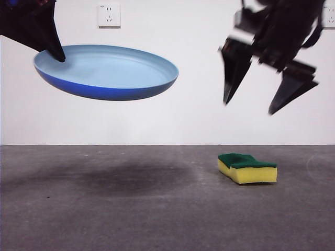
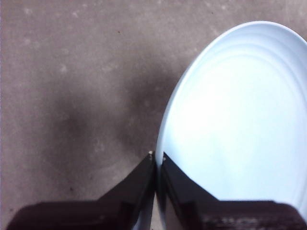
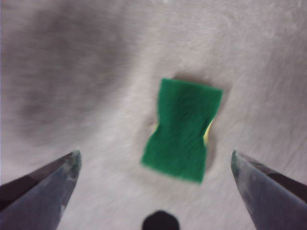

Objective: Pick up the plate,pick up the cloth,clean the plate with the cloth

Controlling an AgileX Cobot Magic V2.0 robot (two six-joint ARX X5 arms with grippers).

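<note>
The sponge point(image 1: 247, 168) has a narrow waist point(image 3: 183, 125) between wider ends, so I expect it to squeeze thin there and spread out at both ends when the robot lifts it.
My left gripper point(image 1: 56, 53) is shut on the rim of the light-blue plate point(image 1: 107, 70) and holds it in the air, tilted a little, at the upper left of the front view. The left wrist view shows the jaws point(image 2: 157, 160) pinching the plate's rim point(image 2: 230, 129). The sponge, yellow with a green top point(image 1: 247, 167), lies on the grey table at the right. My right gripper point(image 1: 248, 104) hangs open well above it. In the right wrist view the sponge point(image 3: 183, 128) lies between the wide-open jaws point(image 3: 156, 160), far below.
A white wall with a socket point(image 1: 109, 15) stands behind the table. The plate casts a dark shadow point(image 1: 131, 178) on the grey table surface point(image 1: 157, 219).
</note>
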